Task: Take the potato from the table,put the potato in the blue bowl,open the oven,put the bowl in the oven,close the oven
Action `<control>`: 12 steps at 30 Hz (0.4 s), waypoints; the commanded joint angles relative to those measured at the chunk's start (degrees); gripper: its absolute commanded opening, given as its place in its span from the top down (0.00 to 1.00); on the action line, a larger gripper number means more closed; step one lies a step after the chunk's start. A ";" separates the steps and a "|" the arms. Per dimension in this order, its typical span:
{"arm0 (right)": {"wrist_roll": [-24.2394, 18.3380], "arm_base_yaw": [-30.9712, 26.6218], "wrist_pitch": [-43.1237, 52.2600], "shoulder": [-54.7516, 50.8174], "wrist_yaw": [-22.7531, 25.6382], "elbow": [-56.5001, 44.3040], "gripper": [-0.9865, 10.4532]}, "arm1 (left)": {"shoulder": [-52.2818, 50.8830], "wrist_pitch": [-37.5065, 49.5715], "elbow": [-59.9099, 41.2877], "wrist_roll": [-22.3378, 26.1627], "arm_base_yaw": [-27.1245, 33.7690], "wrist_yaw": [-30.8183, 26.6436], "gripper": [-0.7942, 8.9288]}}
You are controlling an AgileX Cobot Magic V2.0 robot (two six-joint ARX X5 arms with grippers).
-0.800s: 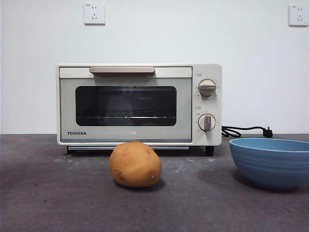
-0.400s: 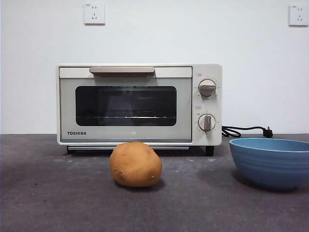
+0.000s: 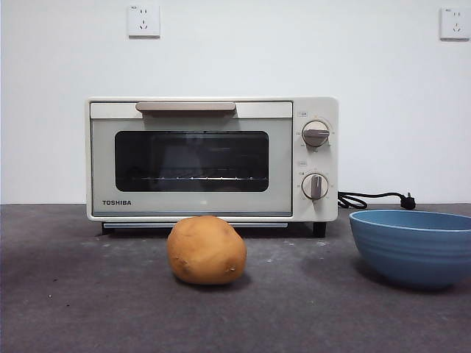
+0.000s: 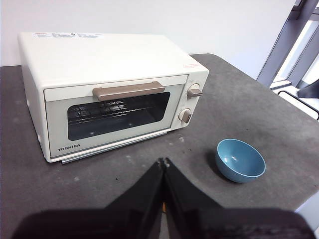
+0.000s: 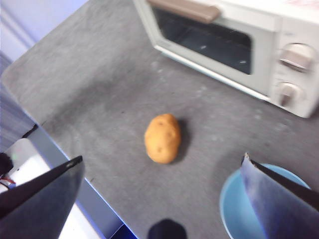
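Note:
I expect the potato (image 3: 206, 250) to settle almost all the way inside when I lower it in, because the blue bowl's deep sides (image 3: 413, 254) are about as tall as the potato.
The orange-tan potato (image 3: 206, 250) lies on the dark grey table (image 3: 73, 309) in front of the shut cream TOSHIBA oven (image 3: 212, 158). To its right stands the blue bowl (image 3: 412, 246), with nothing in it as the left wrist view shows. My right gripper (image 5: 162, 158) hovers high over the potato (image 5: 162, 138) with jaws spread wide open, and the bowl (image 5: 239, 204) is by one jaw. My left gripper (image 4: 163, 162) is shut and held back from the oven (image 4: 114, 94), facing the oven and the bowl (image 4: 240, 160). No arm shows in the front view.
A black cord (image 3: 372, 197) trails from behind the oven toward the right. The table's edge (image 5: 60, 134) runs close to the potato's side in the right wrist view, with a drop beyond. The oven's beige handle (image 3: 185, 107) sits along the door's top.
Only the faint reflection in the oven's glass door has shifted. Potato, bowl and oven stand as before.

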 commanded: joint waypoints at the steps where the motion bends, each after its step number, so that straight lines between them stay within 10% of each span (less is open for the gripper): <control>1: 1.36 3.21 3.13 3.89 0.79 0.02 0.36 | -0.02 0.46 0.13 0.66 -0.20 0.15 0.93; 12: 2.93 14.91 15.19 23.08 9.20 0.02 0.36 | -0.02 0.46 0.13 0.68 -0.20 0.15 0.93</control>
